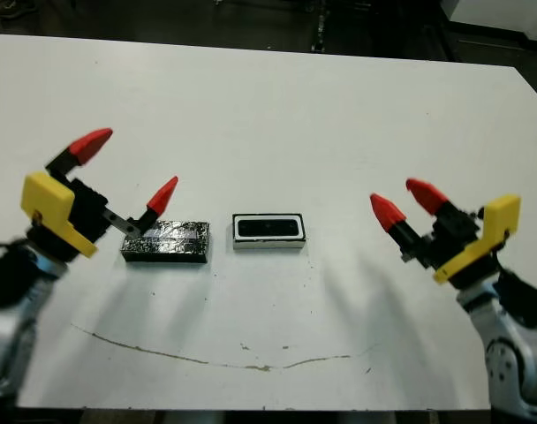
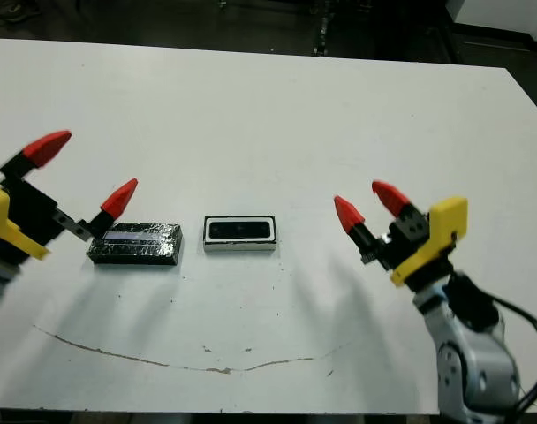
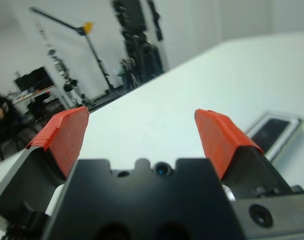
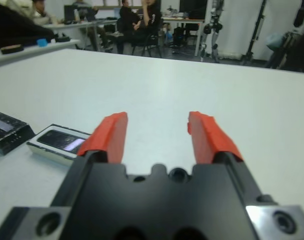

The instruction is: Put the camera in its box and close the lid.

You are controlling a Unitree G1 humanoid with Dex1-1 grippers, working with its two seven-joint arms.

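I expect the lid (image 1: 167, 237) to slide down around the box's sides when I lower it, because the lid's black side (image 1: 165, 258) looks as deep as the box.
The box (image 1: 268, 244), a small white tray with a dark rim, lies at the table's middle. The camera (image 1: 268, 229), a slim black bar, rests flat inside it. Just left of the box lies the lid (image 1: 165, 240), a glossy black cover with silvery glints, flat on the table. My left gripper (image 1: 127, 170) hovers open over the lid's left end, holding nothing. My right gripper (image 1: 408, 201) is open and empty, well to the right of the box. The right wrist view shows the box (image 4: 57, 142) and the lid (image 4: 7, 131) to the left of the fingers.
A thin dark scratch line (image 1: 207, 358) runs across the white table (image 1: 277, 115) near its front edge. Seated people (image 4: 137, 20) and equipment stands (image 3: 137, 40) show beyond the table's far side.
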